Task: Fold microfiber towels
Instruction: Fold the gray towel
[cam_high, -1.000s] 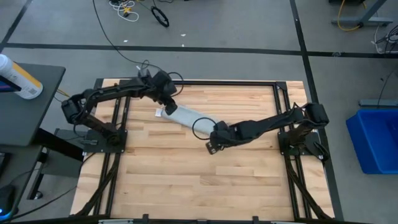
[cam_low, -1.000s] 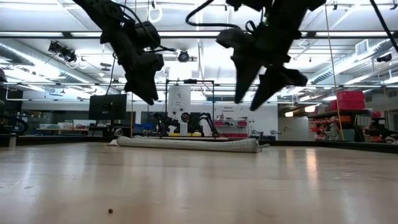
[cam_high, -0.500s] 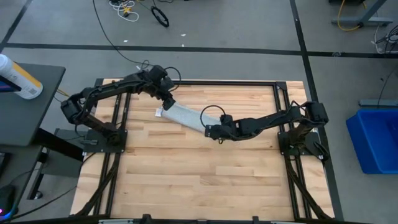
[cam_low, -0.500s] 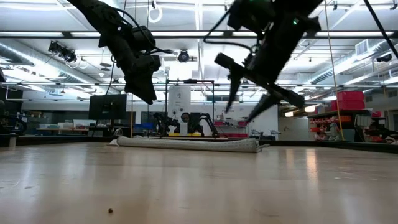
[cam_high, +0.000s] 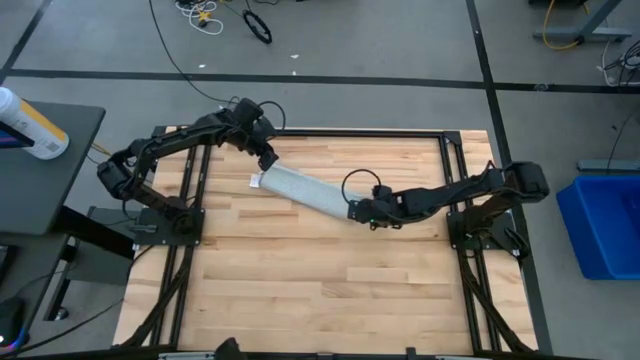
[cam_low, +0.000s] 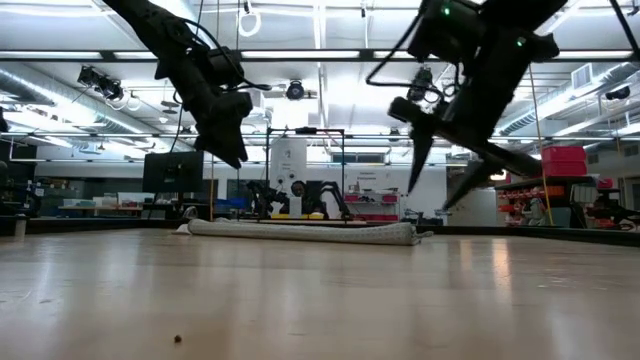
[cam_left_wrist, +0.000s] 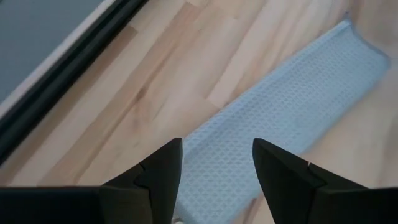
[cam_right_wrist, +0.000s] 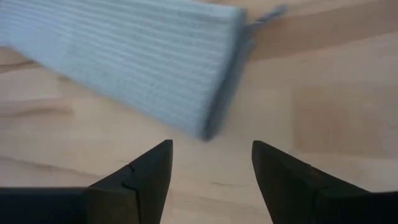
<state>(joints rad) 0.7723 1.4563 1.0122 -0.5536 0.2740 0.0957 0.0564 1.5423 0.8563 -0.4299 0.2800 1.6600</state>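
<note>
I expect the towel strip (cam_high: 311, 191) to keep its tagged end (cam_high: 266, 179) flat under my left gripper when I fold the other end over, because the strip lies flat and limp.
The light grey-blue microfiber towel (cam_high: 300, 190) lies flat on the wooden table, folded into a long narrow strip that slants from far left to nearer right. A small white tag (cam_high: 255, 182) shows at its left end. My left gripper (cam_high: 267, 158) hovers open above the strip's left end (cam_left_wrist: 217, 180), with the towel (cam_left_wrist: 280, 106) below and ahead of its fingers. My right gripper (cam_high: 355, 212) hangs open just off the strip's right end (cam_right_wrist: 211, 180). That short end (cam_right_wrist: 224, 81) lies ahead of its fingers. In the low view both grippers (cam_low: 228, 150) (cam_low: 432, 198) are clear above the towel (cam_low: 300, 231).
A black frame rail (cam_high: 300, 130) runs along the table's far edge, close behind my left gripper. Bare wood (cam_high: 320, 280) stretches toward the near edge. A blue bin (cam_high: 605, 220) stands off the table at the right.
My right gripper has gone from the towel's near side to its right end, sinking lower and rolling about its own axis; its fingers stand a bit wider apart. My left gripper has drifted a little toward the far left corner. The towel has stayed where it was.
</note>
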